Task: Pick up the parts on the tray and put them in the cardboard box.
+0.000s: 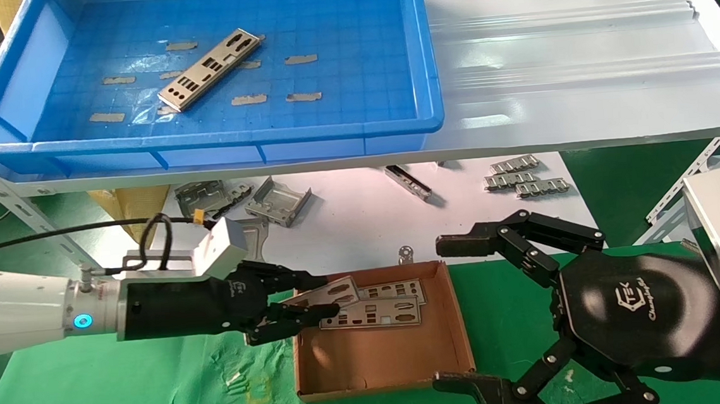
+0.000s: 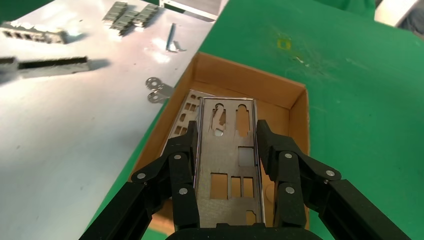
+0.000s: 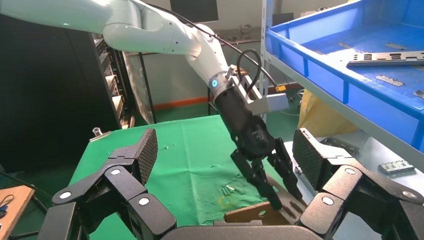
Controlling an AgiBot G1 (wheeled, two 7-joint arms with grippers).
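Observation:
The held part's front end is over the open cardboard box, so the robot's left gripper should keep moving inward until the part's rear end clears the cardboard box's rim, and then let go.
One silver punched part lies at an angle on the floor of the blue tray on the upper shelf. Below it, my left gripper is shut on another part, its fingers pressing the two long edges. That part reaches over the left end of the cardboard box. Two more parts lie flat inside the box; one of them peeks out beneath the held one. My right gripper hangs open just right of the box, with nothing between its fingers.
A white ribbed shelf sheet carries the tray. Bent grey brackets, ridged silver strips and a small washer lie on the white board behind the box. Green cloth covers the table. A slotted metal shelf post stands at left.

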